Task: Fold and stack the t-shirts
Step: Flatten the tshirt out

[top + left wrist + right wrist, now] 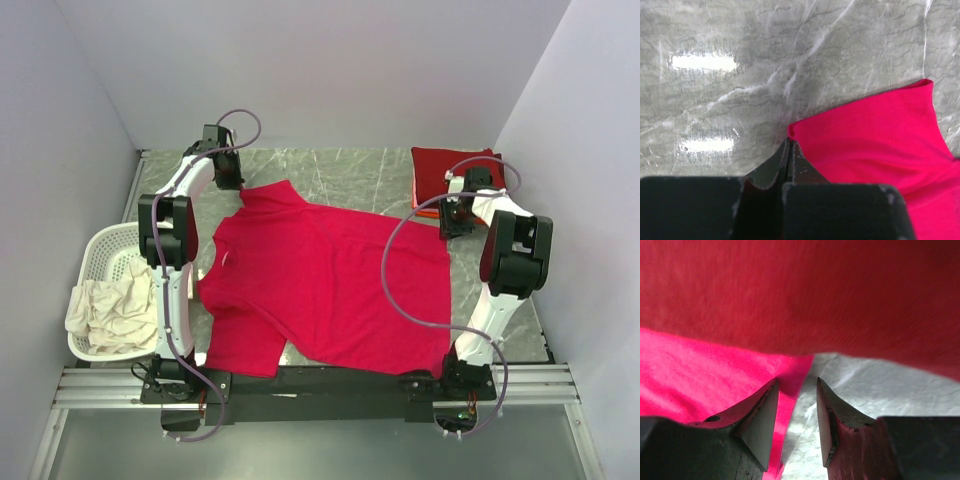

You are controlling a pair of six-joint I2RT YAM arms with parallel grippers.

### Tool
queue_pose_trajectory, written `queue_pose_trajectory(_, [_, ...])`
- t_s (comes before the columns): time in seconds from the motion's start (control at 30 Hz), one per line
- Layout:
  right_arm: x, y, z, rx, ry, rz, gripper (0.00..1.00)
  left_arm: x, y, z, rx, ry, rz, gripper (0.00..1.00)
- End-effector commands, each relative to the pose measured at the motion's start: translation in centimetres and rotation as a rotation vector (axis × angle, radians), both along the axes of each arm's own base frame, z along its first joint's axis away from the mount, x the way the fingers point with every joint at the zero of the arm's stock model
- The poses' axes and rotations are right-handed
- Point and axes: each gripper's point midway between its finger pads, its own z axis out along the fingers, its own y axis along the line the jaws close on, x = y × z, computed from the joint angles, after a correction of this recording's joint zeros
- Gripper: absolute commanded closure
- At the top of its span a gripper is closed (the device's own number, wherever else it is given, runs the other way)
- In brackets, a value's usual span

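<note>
The crimson t-shirt's hem is between my right gripper's fingers, short of the t-shirt's back corner. Next, my right gripper pinches that very corner before it lifts.
A large crimson t-shirt lies spread flat on the marble table. My left gripper sits at its back-left sleeve. In the left wrist view its jaws are shut, with the sleeve's corner pinched between their tips. My right gripper is at the shirt's back-right corner. Its jaws stand open over the crimson hem, which runs beside the left finger. A folded dark maroon t-shirt lies just behind, on an orange one.
A white slotted basket stands at the left edge, with a crumpled cream t-shirt hanging over its front. Walls close in the table on the left, back and right. Bare marble shows behind the crimson shirt.
</note>
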Motion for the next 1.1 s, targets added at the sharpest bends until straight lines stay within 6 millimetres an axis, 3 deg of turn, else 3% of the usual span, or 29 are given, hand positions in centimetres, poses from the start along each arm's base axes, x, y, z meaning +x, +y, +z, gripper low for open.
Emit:
queue_pose_trajectory(0.0, [2.0, -1.3, 0.8, -0.037, -0.051, -0.028, 0.57, 0.4, -0.3, 3.8, -0.004, -0.084, -0.026, 1.00])
queue_pose_trajectory(0.47, [2.7, -1.3, 0.3, -0.039, -0.051, 0.016, 0.57, 0.4, -0.3, 3.4, -0.006, -0.073, -0.032, 1.00])
queue_pose_trajectory(0.57, [2.3, -1.0, 0.2, -0.032, -0.039, 0.032, 0.62, 0.4, -0.3, 3.5, -0.005, -0.075, -0.034, 1.00])
queue_pose_trajectory(0.8, [0.1, -0.8, 0.2, -0.034, -0.006, 0.071, 0.92, 0.2, -0.3, 3.6, -0.005, -0.074, -0.036, 1.00])
queue_pose_trajectory(1.07, [-1.9, -0.7, 0.2, -0.014, -0.001, 0.067, 0.97, -0.1, -0.3, 4.2, -0.004, -0.087, -0.039, 1.00])
